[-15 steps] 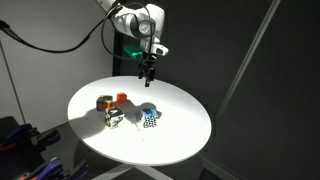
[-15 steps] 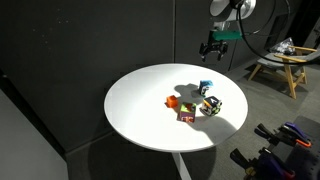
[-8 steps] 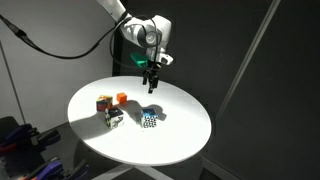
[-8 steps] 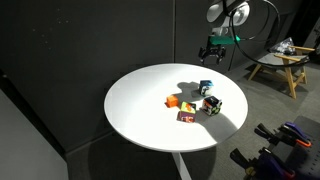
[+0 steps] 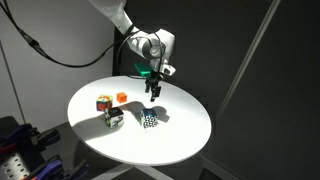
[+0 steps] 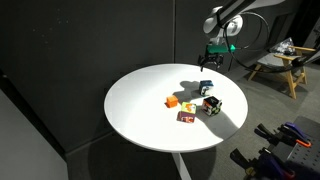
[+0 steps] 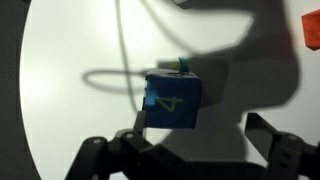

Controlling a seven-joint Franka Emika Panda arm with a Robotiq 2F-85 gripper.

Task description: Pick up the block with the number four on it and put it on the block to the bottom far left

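My open fingers are square to the block with the number four, which sits clear of its neighbours. My gripper should keep going down to the block until the fingers are on either side of it.
The block with the number four has a blue top and patterned sides; it shows in both exterior views on the round white table. My gripper hangs open and empty just above it. In the wrist view my jaws sit at the bottom of the picture, with the block near the left finger. The red and yellow block sits near a small orange piece.
A white-and-black cube and a small orange piece lie near the blocks. A wooden chair stands beyond the table, and dark curtains surround it.
My gripper has moved down and over towards the blue block with the four. The blocks have not moved.
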